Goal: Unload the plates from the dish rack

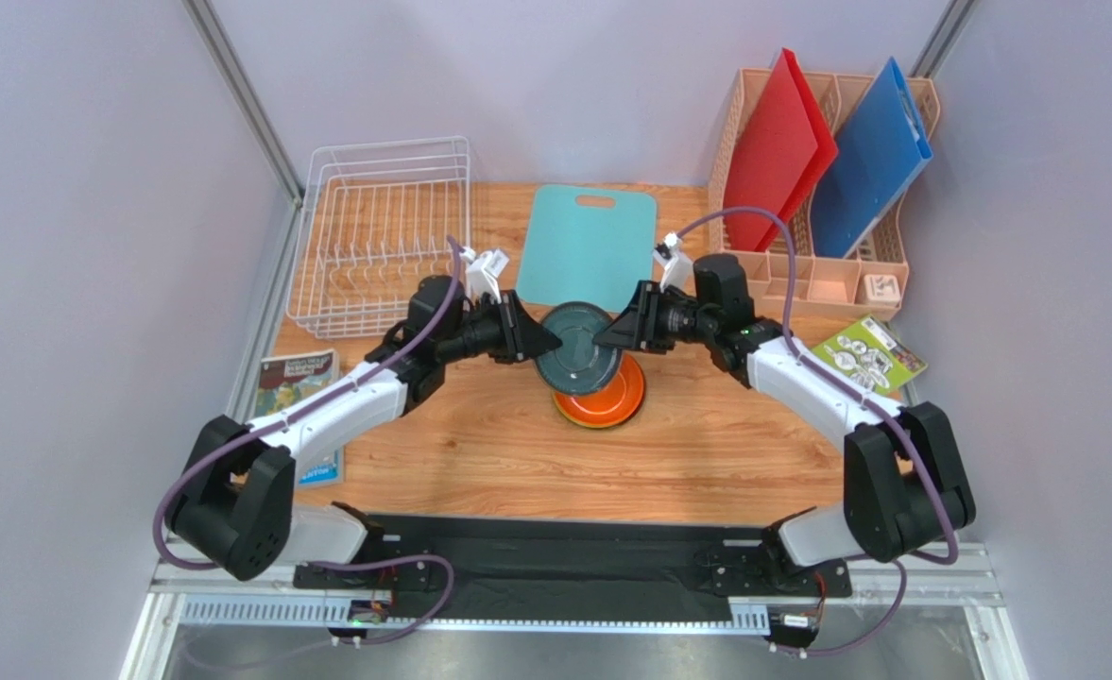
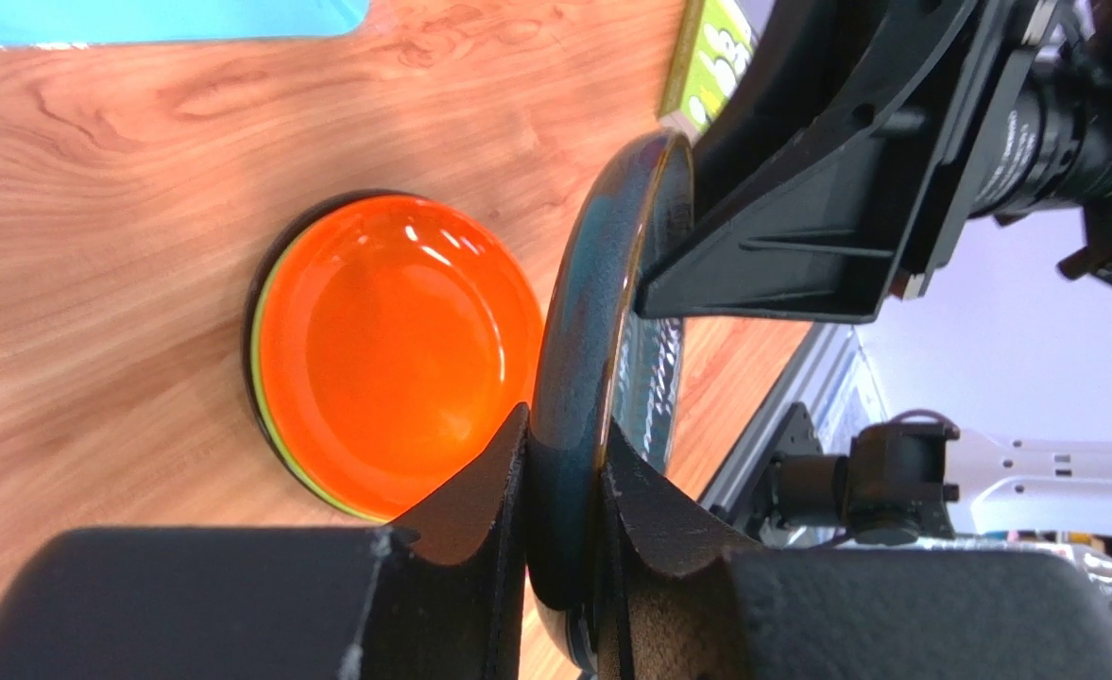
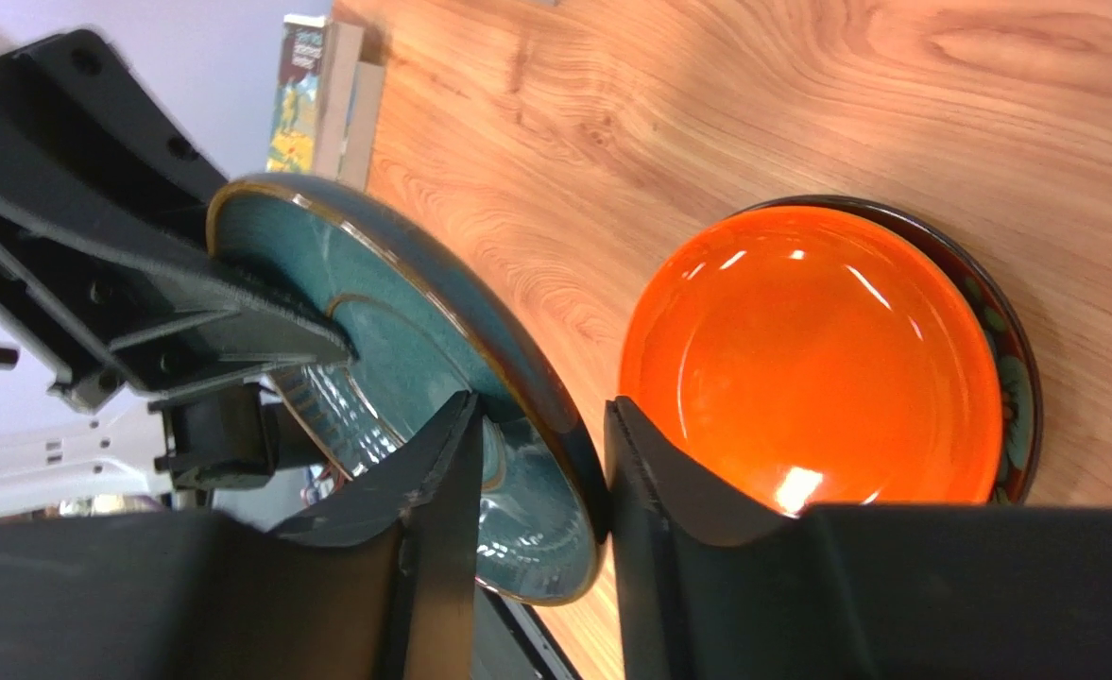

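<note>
Both of the robot's grippers are pinching the dark teal-grey plate's rim (image 1: 544,369), so next the left gripper lets go and moves away before the right gripper lowers that plate onto the orange plate (image 1: 608,405).
The dark teal-grey plate (image 1: 576,354) (image 2: 597,312) (image 3: 391,340) hangs tilted on edge between both grippers, just above a stack topped by the orange plate (image 1: 607,404) (image 2: 391,354) (image 3: 817,354). A lime green edge (image 2: 280,439) and the dark red patterned rim (image 3: 1016,369) show under the orange one. My left gripper (image 1: 536,344) (image 2: 564,468) is shut on the plate's left rim. My right gripper (image 1: 607,337) (image 3: 540,454) has its jaws closed narrowly on the opposite rim. The white wire dish rack (image 1: 377,234) at the back left holds no plates.
A teal cutting board (image 1: 587,244) lies behind the stack. A peach organizer (image 1: 831,269) with a red board (image 1: 774,149) and a blue board (image 1: 867,156) stands back right. A booklet (image 1: 292,390) lies left, a leaflet (image 1: 871,354) right.
</note>
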Controlling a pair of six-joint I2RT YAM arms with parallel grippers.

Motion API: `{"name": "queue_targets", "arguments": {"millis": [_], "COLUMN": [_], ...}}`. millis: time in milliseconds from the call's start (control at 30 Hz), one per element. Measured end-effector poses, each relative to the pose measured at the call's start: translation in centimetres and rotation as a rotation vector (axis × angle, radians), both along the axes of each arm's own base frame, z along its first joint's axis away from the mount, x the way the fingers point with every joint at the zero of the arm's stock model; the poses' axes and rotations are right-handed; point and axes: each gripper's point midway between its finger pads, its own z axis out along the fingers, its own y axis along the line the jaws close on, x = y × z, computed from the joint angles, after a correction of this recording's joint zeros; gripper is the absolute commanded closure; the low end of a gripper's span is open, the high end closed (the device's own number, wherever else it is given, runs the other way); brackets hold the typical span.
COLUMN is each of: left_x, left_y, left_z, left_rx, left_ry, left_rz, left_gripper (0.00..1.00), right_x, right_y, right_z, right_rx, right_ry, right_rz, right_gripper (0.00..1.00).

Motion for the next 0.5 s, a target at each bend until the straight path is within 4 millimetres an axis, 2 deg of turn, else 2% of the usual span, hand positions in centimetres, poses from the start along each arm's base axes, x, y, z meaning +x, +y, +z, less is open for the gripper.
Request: {"name": "queue_targets", "arguments": {"millis": [133,233,267,333,367,433,467,500], "left_x": [0.6,0.9,0.9,0.9,0.9,0.9,1.0,1.1], "left_y": [0.3,0.4,0.4,0.3,0.2,0.1,0.1,0.2], "left_z": [0.0,-0.1,-0.1,-0.3,-0.5,-0.9,-1.2,-1.5], "left_rx": [-0.015,-0.025,-0.029,-0.031,-0.030,-0.026,-0.019,-0.008], "left_ry": [0.017,0.024,0.023,0.028,0.032,0.042,0.042,0.041], "left_rz": [0.019,0.016,0.011,0.001,-0.003,-0.008,-0.008,0.000], "left_gripper": [1.00,0.98,0.90,0.83,0.73,0.63,0.54,0.51], "right_x": [-0.6,-1.0,-1.0,-1.2,-1.2,-1.4,-1.5,-1.6], "right_y": [0.0,0.0,-0.1,-0.2,-0.2,-0.3,-0.4,-0.3], "right_z": [-0.2,0.1,0.2,0.0,-0.2,-0.6,-0.8,-0.7], "right_rx": [0.032,0.069,0.079,0.090,0.091,0.088,0.087,0.087], "right_ry": [0.003,-0.004,-0.004,0.001,0.005,0.017,0.024,0.027], "right_rz": [0.040,0.072,0.077,0.079,0.077,0.070,0.069,0.070], "right_gripper": [1.00,1.00,1.00,1.00,1.00,1.00,1.00,1.00]}}
